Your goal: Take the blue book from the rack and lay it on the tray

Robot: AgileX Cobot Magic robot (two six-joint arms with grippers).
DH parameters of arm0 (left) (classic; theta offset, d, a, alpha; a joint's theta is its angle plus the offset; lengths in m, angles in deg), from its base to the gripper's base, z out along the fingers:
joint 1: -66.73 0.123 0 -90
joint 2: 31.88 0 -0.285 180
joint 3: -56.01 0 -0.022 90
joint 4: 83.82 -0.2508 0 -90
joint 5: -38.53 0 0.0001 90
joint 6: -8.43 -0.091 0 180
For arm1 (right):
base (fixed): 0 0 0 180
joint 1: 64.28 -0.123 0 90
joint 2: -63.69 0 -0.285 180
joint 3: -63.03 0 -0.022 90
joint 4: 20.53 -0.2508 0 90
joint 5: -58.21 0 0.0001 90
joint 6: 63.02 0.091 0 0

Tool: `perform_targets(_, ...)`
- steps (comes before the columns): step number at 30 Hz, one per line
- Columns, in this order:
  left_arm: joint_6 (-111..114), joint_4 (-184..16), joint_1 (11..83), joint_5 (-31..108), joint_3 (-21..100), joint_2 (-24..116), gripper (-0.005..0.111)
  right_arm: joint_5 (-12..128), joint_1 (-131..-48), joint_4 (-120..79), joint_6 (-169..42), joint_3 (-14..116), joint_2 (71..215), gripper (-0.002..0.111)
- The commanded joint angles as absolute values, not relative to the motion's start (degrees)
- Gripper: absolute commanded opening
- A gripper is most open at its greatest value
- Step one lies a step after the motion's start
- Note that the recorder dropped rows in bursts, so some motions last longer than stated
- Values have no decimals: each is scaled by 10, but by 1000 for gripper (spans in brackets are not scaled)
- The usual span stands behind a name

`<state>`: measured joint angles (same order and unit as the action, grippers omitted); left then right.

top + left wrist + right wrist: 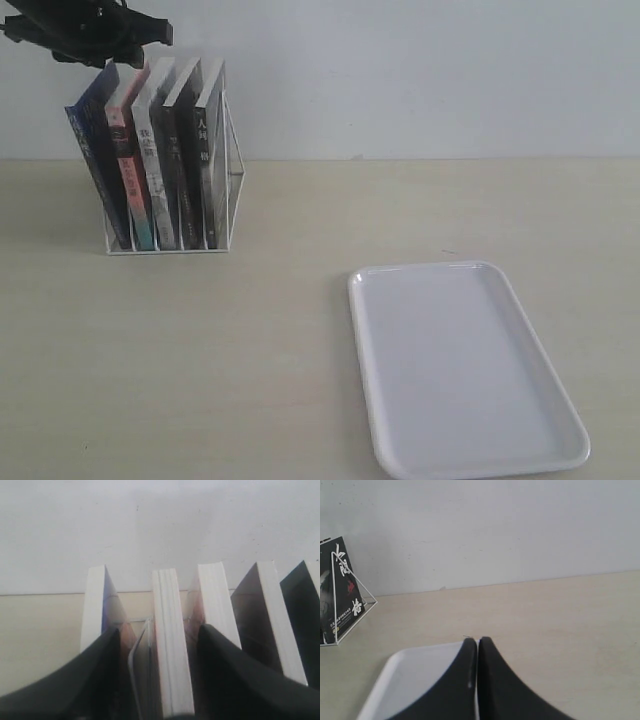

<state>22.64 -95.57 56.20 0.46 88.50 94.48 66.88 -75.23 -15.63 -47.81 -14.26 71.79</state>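
I should move over to the blue book's top before I close my left gripper, because its open fingers are on both sides of the pink-red-spined book and the blue book is outside them.
The blue book stands leftmost in the white wire rack, leaning left, next to a pink-red-spined book. My left gripper hovers open just over the tops of those two books. In the left wrist view its open fingers flank a white page edge and a rack wire; the blue book shows just outside one finger. The white tray lies empty at the front right. My right gripper is shut on nothing above a tray corner.
Three more books with grey and black spines fill the other rack slots. A black-covered book at the rack's end shows in the right wrist view. A pale wall rises right behind the rack. Bare wooden tabletop lies between rack and tray.
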Motion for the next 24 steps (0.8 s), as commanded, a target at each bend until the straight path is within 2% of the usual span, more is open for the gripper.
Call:
perform_targets(1,210,-962,562,7,888,916,47,662,-750,-158,-480,-142,715,0)
perform_targets(8,213,-999,565,-20,888,884,47,662,-750,-158,-479,-142,715,0)
perform_targets(17,220,-963,608,-53,887,896,47,662,-750,-158,-479,-142,715,0)
perform_targets(24,193,-962,609,-51,887,911,47,662,-750,-158,-479,-142,715,0)
